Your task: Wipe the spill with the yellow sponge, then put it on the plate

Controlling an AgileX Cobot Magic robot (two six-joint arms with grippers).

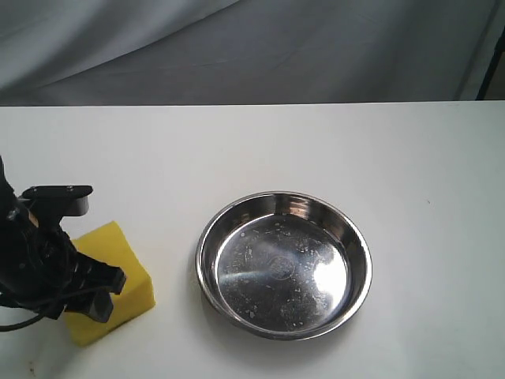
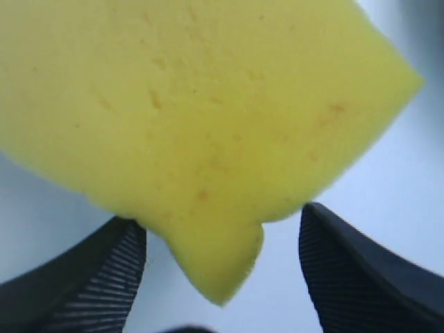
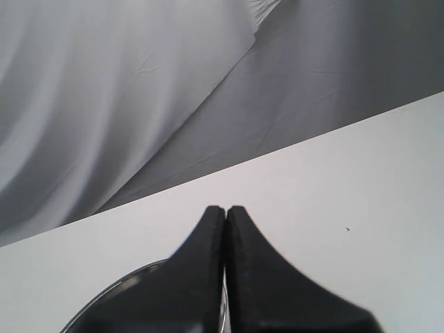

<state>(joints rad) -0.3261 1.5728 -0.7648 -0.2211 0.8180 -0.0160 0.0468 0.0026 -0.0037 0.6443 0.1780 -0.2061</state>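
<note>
I should move my left gripper over the sponge's middle (image 2: 215,104) and pinch there before wiping, because only a corner of the yellow sponge (image 2: 220,269) is between its open fingers.
The yellow sponge (image 1: 126,268) lies on the white table at the lower left, and it fills the left wrist view as the yellow sponge (image 2: 208,104). My left gripper (image 1: 109,294) is down over its near-left side. In the wrist view my left gripper (image 2: 222,222) is open, with one sponge corner poking between the ribbed fingers (image 2: 347,270) and a gap on one side. The steel plate (image 1: 207,237) sits empty to the sponge's right. My right gripper (image 3: 225,209) is shut on nothing, on the near side, short of the plate; the exterior view does not show it. No spill shows.
The white table (image 1: 316,150) runs back to a grey cloth backdrop (image 1: 252,47). A dark post (image 1: 491,71) stands at the far right corner. The left arm's black body (image 1: 31,260) and cable lie at the left edge.
</note>
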